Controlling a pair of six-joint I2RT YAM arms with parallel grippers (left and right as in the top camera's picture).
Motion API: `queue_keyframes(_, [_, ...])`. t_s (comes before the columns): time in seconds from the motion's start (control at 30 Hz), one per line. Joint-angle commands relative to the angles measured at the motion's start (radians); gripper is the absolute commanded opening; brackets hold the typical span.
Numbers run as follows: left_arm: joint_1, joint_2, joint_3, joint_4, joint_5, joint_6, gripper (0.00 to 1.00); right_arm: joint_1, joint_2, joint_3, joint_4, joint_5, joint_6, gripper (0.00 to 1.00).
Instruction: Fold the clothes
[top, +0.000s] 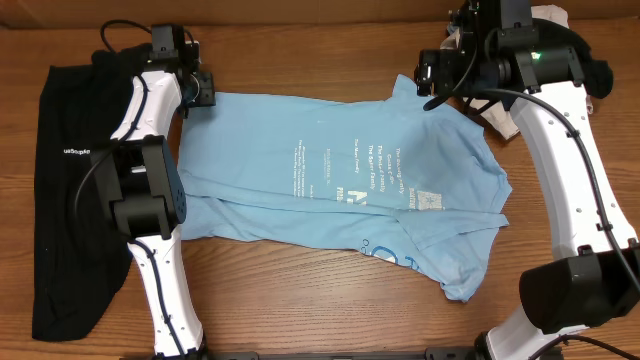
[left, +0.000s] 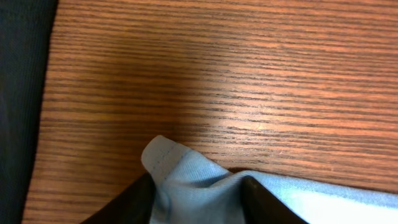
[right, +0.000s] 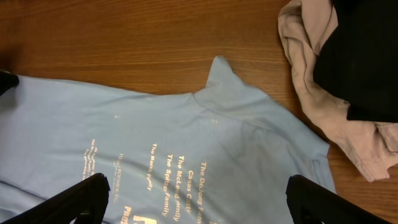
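The T-shirt's other end (right: 273, 115) lies loose while my left gripper holds a far corner, so next my right gripper pinches the edge (right: 245, 88) next to the pointed tip before the fold.
The light blue T-shirt (top: 330, 170) lies spread flat across the middle of the table, white lettering up. My left gripper (top: 203, 92) is at its far left corner. In the left wrist view the jaws (left: 199, 202) are closing on a bunched-up corner of the shirt (left: 186, 168). My right gripper (top: 432, 82) hovers over the shirt's far right part. In the right wrist view its fingers (right: 199, 193) are wide open and empty above the lettered cloth (right: 236, 137). The long black garment (top: 65, 200) lies along the table's left side and also shows in the left wrist view (left: 15, 93).
A beige cloth (right: 311, 62) and a black cloth (right: 367, 56) lie heaped at the far right corner, just beyond the shirt's sleeve. Bare wood table (top: 300, 300) shows in front of the shirt and behind it (left: 249, 74).
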Motion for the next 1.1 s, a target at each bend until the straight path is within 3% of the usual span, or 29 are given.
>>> queue_keyframes(0.0, [0.0, 0.037, 0.007, -0.007, -0.005, -0.044, 0.42, -0.002, 0.003, -0.005, 0.01, 0.003, -0.003, 0.95])
queue_keyframes(0.07, [0.0, 0.043, 0.007, -0.013, -0.005, -0.044, 0.31, -0.002, 0.003, -0.005, 0.011, 0.003, -0.004, 0.95])
queue_keyframes(0.17, [0.0, 0.043, 0.007, -0.025, -0.005, -0.043, 0.04, -0.002, 0.005, -0.005, 0.028, 0.004, -0.006, 0.88])
queue_keyframes(0.37, [0.009, 0.03, 0.026, -0.106, -0.006, -0.043, 0.04, -0.002, 0.053, -0.005, 0.129, 0.014, -0.032, 0.82])
queue_keyframes(0.67, [0.013, 0.017, 0.136, -0.355, -0.005, -0.055, 0.04, -0.005, 0.27, -0.005, 0.312, 0.129, -0.049, 0.81])
queue_keyframes(1.07, [0.013, 0.017, 0.147, -0.416, -0.009, -0.055, 0.04, -0.046, 0.49, -0.005, 0.41, 0.159, -0.056, 0.82])
